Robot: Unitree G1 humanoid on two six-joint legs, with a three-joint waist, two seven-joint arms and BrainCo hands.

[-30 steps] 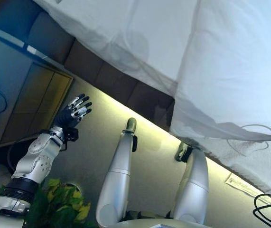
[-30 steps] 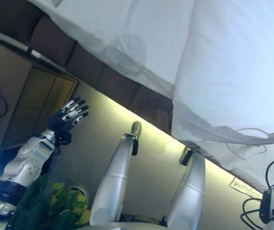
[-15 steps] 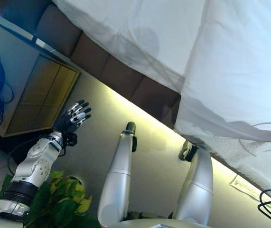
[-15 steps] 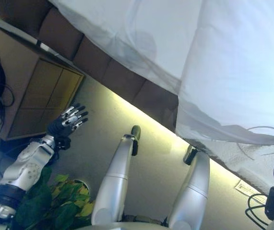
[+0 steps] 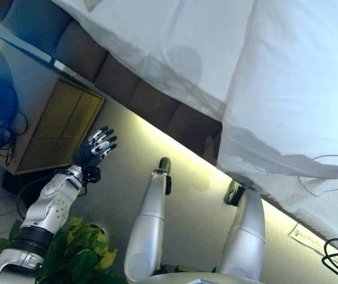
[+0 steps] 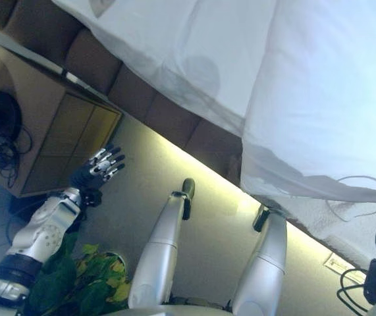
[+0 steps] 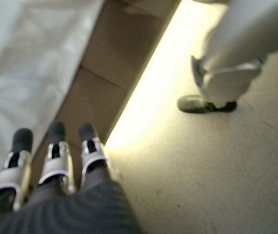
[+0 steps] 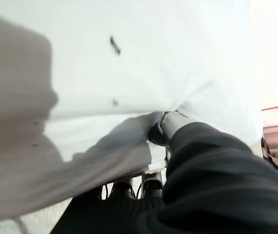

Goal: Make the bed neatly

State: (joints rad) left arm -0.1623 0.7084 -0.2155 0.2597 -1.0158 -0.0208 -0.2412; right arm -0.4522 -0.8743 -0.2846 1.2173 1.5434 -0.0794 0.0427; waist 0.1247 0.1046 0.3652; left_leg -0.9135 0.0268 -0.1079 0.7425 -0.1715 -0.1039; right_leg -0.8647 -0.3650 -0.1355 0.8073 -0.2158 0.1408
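Observation:
The white duvet will flatten out and hang over the brown base's side when I pull it, because the duvet's near edge hangs loose past the base.
The bed fills the upper right: a white duvet lies over a white sheet, above a brown padded base. The duvet's near edge hangs lifted over the floor. My left hand is open and empty, raised over the floor beside the bed base, apart from the bedding; its straight fingers show in the left wrist view. My right hand shows only in the right wrist view, its thumb and fingers pinching a fold of the white duvet. It is out of both eye views.
A wooden nightstand with dark cables on top stands left of the bed. A green plant is below my left arm. A lit strip runs along the floor under the bed base. A paper label lies at lower right.
The whole view has shifted a little, so the camera moved. My left hand stays raised and open in about the same place. The bedding looks unchanged.

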